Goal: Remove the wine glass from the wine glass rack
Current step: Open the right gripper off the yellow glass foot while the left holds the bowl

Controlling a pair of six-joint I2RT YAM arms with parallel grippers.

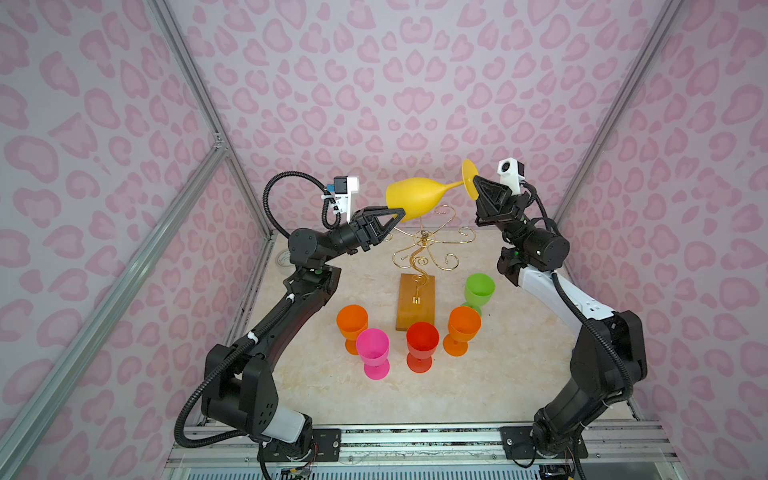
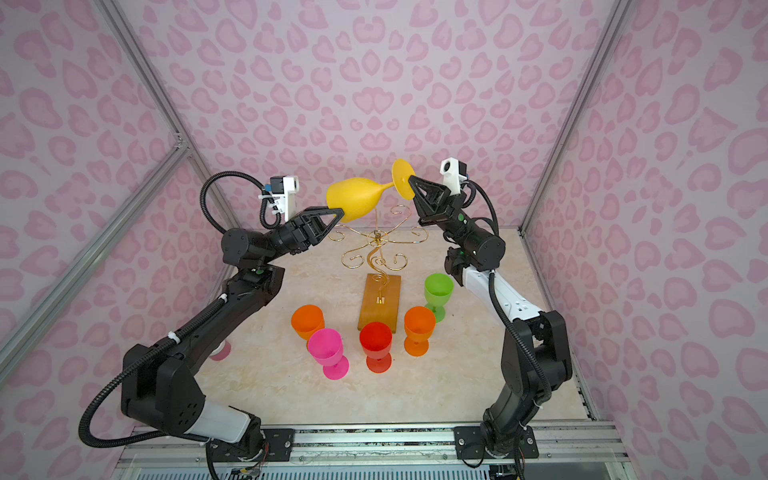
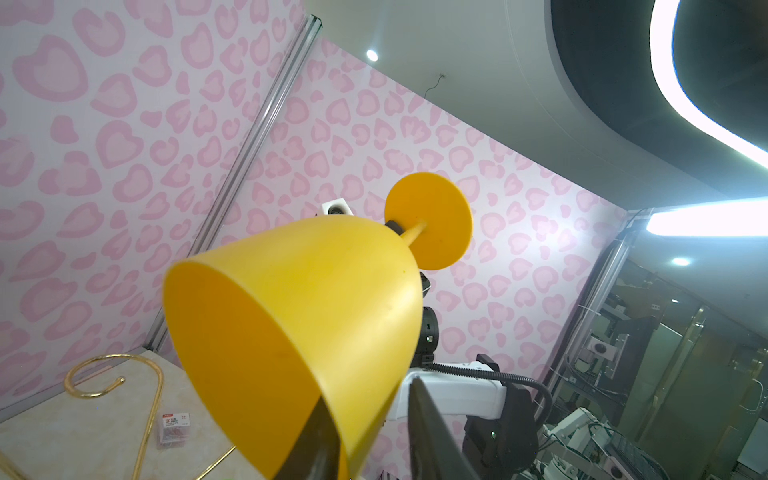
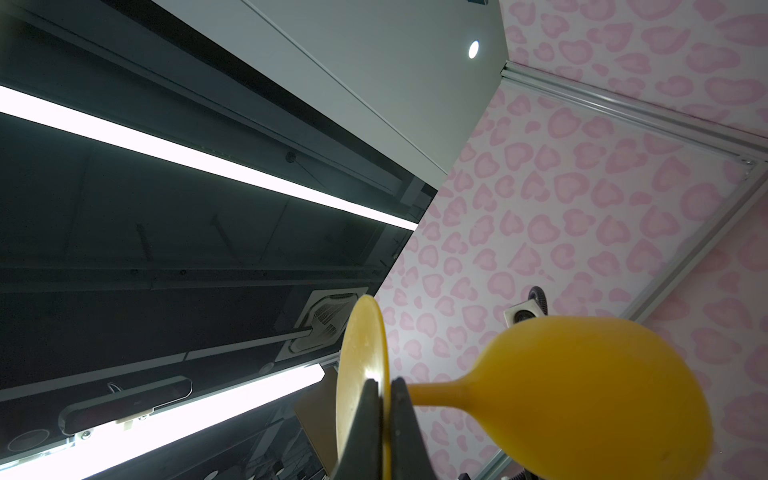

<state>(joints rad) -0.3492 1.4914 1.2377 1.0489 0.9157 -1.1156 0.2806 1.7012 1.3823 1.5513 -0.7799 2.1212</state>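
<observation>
My left gripper should grab the bowl's rim [image 1: 389,199] before my right gripper opens, because my right gripper is on the foot [image 1: 469,176] that the yellow wine glass must stand on.
The yellow wine glass [image 1: 415,197] [image 2: 357,199] lies on its side in the air just above the wine glass rack [image 1: 415,301] [image 2: 380,301], a gold wire stand on a wooden base. My right gripper [image 1: 475,179] [image 4: 384,380] is shut on the glass's round foot. My left gripper [image 1: 401,214] [image 3: 365,392] straddles the bowl's rim. One finger is inside the bowl [image 3: 311,311] against its wall; the other is outside, with a thin gap showing. A gold scroll arm [image 3: 112,365] shows below the bowl.
Several cups stand in front of the rack's base: orange [image 1: 352,320], pink [image 1: 372,347], red [image 1: 422,338], orange [image 1: 464,322] and green [image 1: 479,289]. A small box [image 3: 174,428] lies on the marble top near the back wall. Pink patterned walls close in three sides.
</observation>
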